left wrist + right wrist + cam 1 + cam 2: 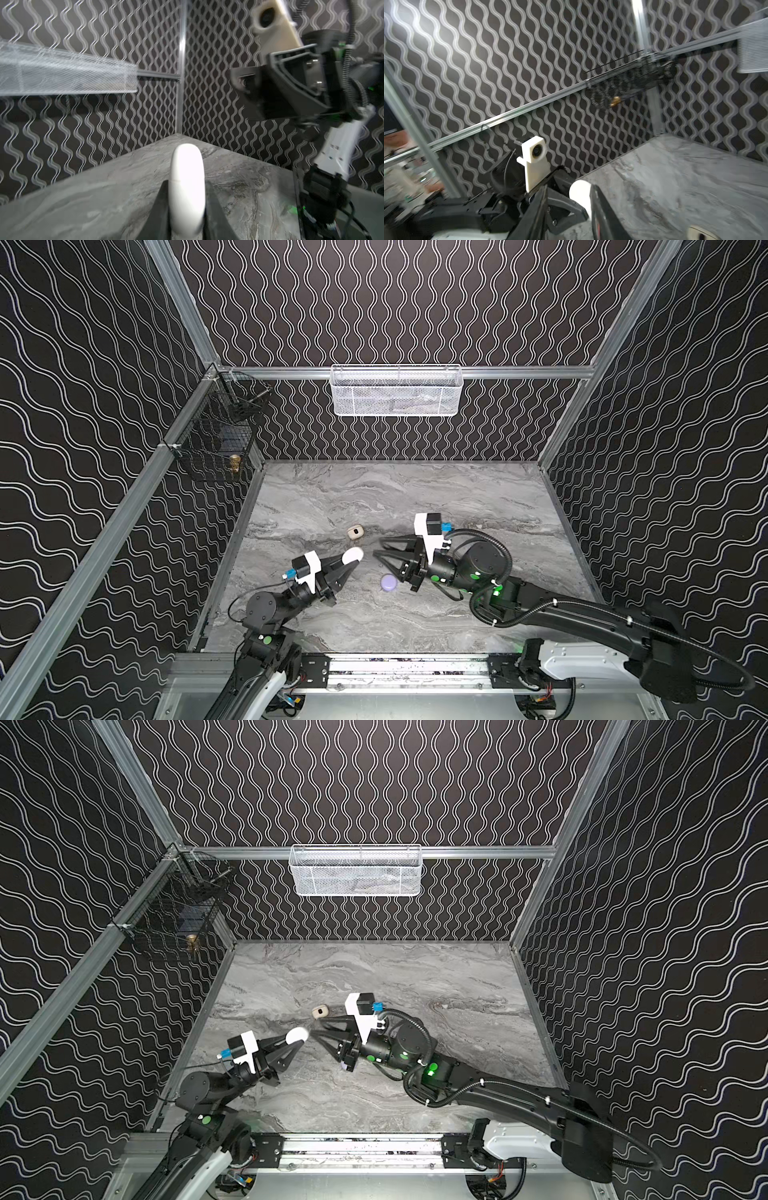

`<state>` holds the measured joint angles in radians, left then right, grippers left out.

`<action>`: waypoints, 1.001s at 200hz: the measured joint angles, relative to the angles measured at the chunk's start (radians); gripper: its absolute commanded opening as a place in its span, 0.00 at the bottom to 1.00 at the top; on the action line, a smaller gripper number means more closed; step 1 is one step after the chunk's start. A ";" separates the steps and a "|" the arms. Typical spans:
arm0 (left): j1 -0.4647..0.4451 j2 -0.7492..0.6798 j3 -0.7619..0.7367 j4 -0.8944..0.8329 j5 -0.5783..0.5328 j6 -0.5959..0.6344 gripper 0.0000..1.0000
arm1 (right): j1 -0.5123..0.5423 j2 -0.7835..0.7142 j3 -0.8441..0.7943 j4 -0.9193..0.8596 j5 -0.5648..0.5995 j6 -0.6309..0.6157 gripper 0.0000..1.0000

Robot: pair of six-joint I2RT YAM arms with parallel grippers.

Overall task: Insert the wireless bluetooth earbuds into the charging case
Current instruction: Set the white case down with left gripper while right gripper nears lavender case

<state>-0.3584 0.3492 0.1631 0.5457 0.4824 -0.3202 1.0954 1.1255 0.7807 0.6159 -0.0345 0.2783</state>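
The white case [353, 555] is closed and out of the way of my right gripper's open fingers. My left gripper should go on lowering it next to the beige case until it comes to rest.
My left gripper [351, 561] is shut on a smooth white oval charging case [352, 555], lid closed, and holds it above the marble table [457, 497]. The left wrist view shows that case [187, 176] standing up between the two dark fingers. My right gripper [377, 546] faces it from the right, open, its tips a short gap from the case's end. In the right wrist view the white case [580, 193] shows between those spread fingers. No wireless bluetooth earbuds are visible.
A lavender case [389, 583] lies on the table under the right gripper. A beige case [355, 532] lies shut just behind the two grippers. A white mesh basket [395, 391] hangs on the back wall and a black wire basket [216, 435] on the left wall.
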 measured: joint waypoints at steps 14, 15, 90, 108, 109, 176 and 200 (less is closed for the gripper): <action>0.000 0.073 0.046 -0.093 -0.114 -0.060 0.00 | -0.008 -0.034 -0.020 -0.042 0.119 -0.002 0.42; 0.000 0.079 0.050 -0.099 -0.120 -0.063 0.00 | -0.010 -0.037 -0.023 -0.046 0.130 -0.002 0.42; 0.014 0.644 0.171 -0.263 -0.370 -0.174 0.00 | -0.090 -0.103 -0.254 -0.184 0.473 0.038 0.57; 0.048 0.746 0.180 -0.238 -0.376 -0.187 0.00 | -0.109 -0.100 -0.280 -0.198 0.489 0.051 0.58; 0.051 0.750 0.180 -0.237 -0.376 -0.188 0.00 | -0.110 -0.099 -0.281 -0.198 0.489 0.052 0.58; 0.170 1.044 0.242 -0.097 -0.327 -0.229 0.00 | -0.219 0.030 -0.290 -0.211 0.422 0.069 0.76; 0.178 1.135 0.257 -0.040 -0.313 -0.235 0.00 | -0.232 0.092 -0.287 -0.208 0.353 0.036 0.81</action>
<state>-0.1802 1.4845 0.4206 0.5056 0.1696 -0.5549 0.8631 1.2179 0.4938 0.4076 0.3187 0.3145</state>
